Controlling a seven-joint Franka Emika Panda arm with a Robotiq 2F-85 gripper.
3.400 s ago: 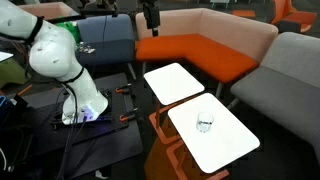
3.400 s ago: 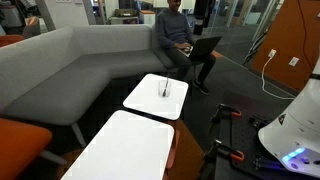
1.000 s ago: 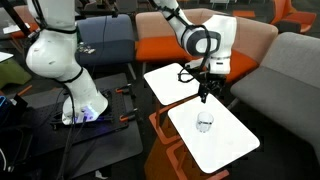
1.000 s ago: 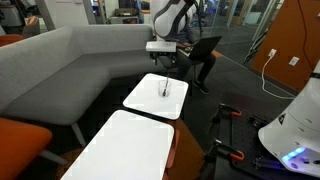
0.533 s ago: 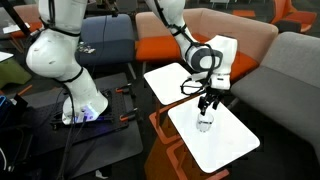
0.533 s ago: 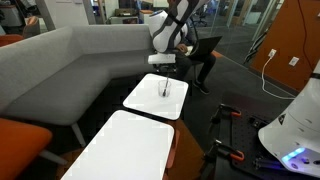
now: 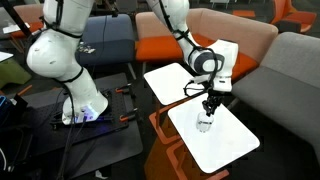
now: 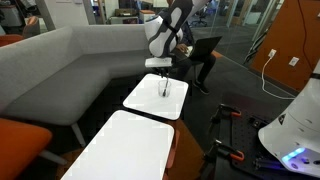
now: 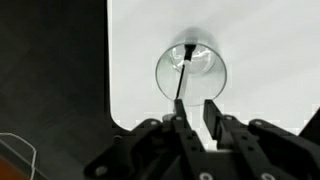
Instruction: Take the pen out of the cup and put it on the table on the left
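The pen's upper end (image 9: 180,97) rests against one finger, off the fingers' middle, so next I move my gripper toward the pen and close around it before lifting.
The clear glass cup (image 7: 204,124) stands on the white tabletop with the orange frame (image 7: 228,142). From above in the wrist view, the cup (image 9: 193,72) holds the dark pen (image 9: 181,85), which leans toward my fingers. My gripper (image 7: 208,107) hangs straight over the cup, also seen in an exterior view as the gripper (image 8: 166,73) above the cup (image 8: 165,90). In the wrist view the gripper (image 9: 194,110) has its jaws narrowed with a gap still showing between them. The pen's upper end meets the left finger (image 9: 180,124). The other white table (image 7: 172,80) beside it is bare.
An orange and grey sofa (image 7: 205,45) wraps behind the two tables. A seated person with a laptop (image 8: 185,40) is beyond the cup's table. The robot base (image 7: 70,70) stands on a dark table with cables. The second tabletop (image 8: 125,150) lies nearer the camera.
The gripper has come down from above the sofa side to just over the cup. Its jaws have narrowed from wide open, but the pen's top is not between them.
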